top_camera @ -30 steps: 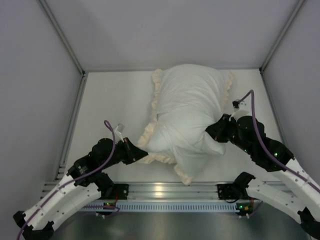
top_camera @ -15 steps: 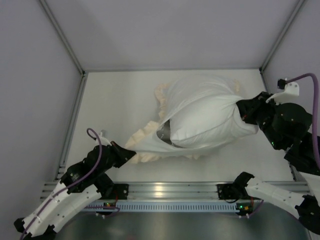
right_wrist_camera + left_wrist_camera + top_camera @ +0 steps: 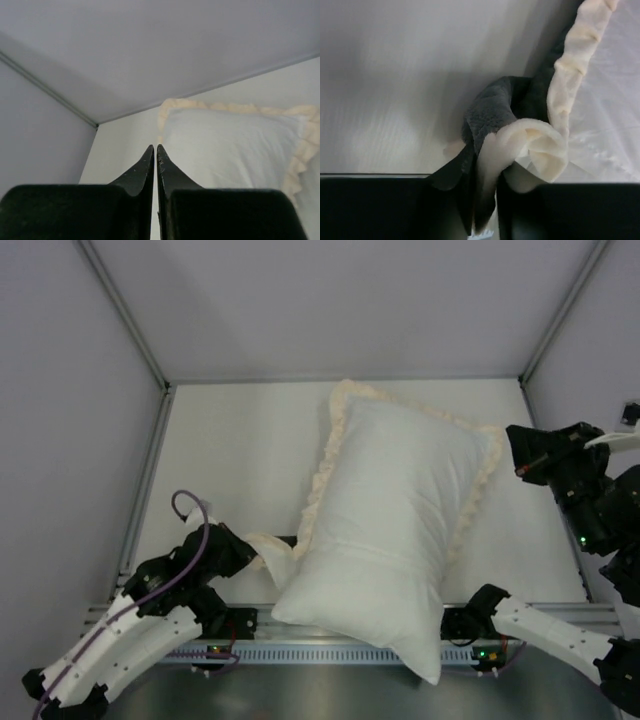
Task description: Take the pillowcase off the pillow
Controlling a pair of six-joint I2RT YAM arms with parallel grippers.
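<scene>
I should let go of the frill with my left gripper and use it to help my right gripper swing the pillow over the table, because the pillow's near end (image 3: 412, 652) sticks out over the front rail.
The pillowcase (image 3: 400, 475) lies white face up in the middle of the table, with a cream frill along its far and side edges. The plain white pillow (image 3: 375, 605) sticks out of its near end and overhangs the front rail. My left gripper (image 3: 256, 552) is shut on a near-left corner of the pillowcase. In the left wrist view the gripper (image 3: 482, 212) pinches dark grey plush and cream frill (image 3: 542, 147). My right gripper (image 3: 518, 452) is shut and empty, raised well above the pillowcase's right edge. Its closed tips (image 3: 154, 148) point over the pillowcase (image 3: 230, 145).
Grey enclosure walls (image 3: 90, 410) stand on the left, far and right sides. A metal rail (image 3: 320, 625) runs along the front edge between the arm bases. Bare table (image 3: 235, 455) lies left of the pillowcase.
My right gripper has let go of the white bundle and pulled back to the right. The bundle has dropped flat, its near end now over the front rail. My left gripper keeps its hold.
</scene>
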